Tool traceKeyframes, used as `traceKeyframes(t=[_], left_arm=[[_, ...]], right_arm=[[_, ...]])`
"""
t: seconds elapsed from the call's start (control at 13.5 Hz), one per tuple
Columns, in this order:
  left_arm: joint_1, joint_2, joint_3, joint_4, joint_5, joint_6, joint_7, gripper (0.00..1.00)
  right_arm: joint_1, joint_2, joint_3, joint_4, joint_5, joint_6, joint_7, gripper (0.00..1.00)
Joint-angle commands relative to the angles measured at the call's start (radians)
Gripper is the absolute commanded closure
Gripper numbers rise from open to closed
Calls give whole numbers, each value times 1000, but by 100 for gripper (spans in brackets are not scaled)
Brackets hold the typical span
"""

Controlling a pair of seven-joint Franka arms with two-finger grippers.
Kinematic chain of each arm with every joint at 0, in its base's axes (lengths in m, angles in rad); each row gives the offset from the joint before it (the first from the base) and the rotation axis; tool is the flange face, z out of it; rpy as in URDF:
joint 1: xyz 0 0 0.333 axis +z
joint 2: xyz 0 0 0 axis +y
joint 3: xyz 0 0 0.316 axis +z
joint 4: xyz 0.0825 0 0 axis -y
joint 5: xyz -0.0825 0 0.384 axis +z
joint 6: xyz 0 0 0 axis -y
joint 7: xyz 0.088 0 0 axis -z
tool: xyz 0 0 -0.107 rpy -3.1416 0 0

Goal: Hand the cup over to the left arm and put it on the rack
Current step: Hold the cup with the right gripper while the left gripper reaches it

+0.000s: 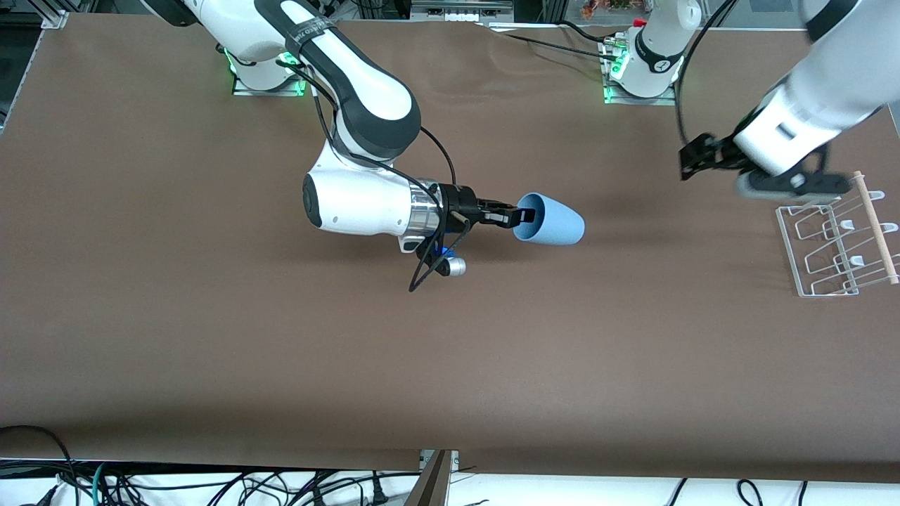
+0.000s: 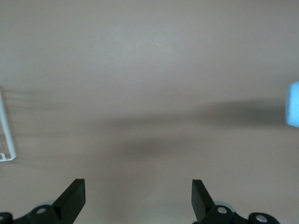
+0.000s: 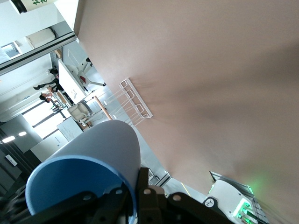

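My right gripper holds just the light-blue cup's rim, leaving the cup's base end (image 1: 575,227) free. My left gripper should keep approaching the cup and close around its sides (image 1: 553,221).
The light-blue cup (image 1: 552,219) is held on its side above the middle of the table, its rim toward the right arm. My right gripper (image 1: 517,214) is shut on the cup's rim, one finger inside and one outside, as the right wrist view shows (image 3: 135,186) with the cup (image 3: 88,158). My left gripper (image 1: 692,163) is open and empty over the bare table beside the rack (image 1: 837,246). In the left wrist view the left gripper (image 2: 138,196) has its fingers wide apart, the cup (image 2: 293,103) shows at one edge and a rack corner (image 2: 7,130) at the other.
The white wire rack with its pale wooden rod (image 1: 875,225) stands at the left arm's end of the table and also shows in the right wrist view (image 3: 133,100). The arm bases (image 1: 636,67) stand along the table's top edge. Cables (image 1: 211,488) lie below the front edge.
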Motion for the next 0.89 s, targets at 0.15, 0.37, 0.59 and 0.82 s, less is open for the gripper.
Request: traceKeyframes(t=[0.15, 0.37, 0.59, 0.82], left_arm=[[-44, 78, -1, 24, -4, 183, 528, 0], [-81, 124, -3, 24, -19, 259, 765, 0], [-121, 141, -3, 22, -19, 302, 923, 0], [-159, 154, -3, 24, -19, 340, 1070, 0]], right_arm=[[6, 18, 6, 37, 20, -6, 2, 100], [6, 17, 9, 37, 20, -6, 2, 100], [6, 17, 9, 37, 20, -6, 2, 100], [6, 17, 11, 37, 19, -6, 2, 100]])
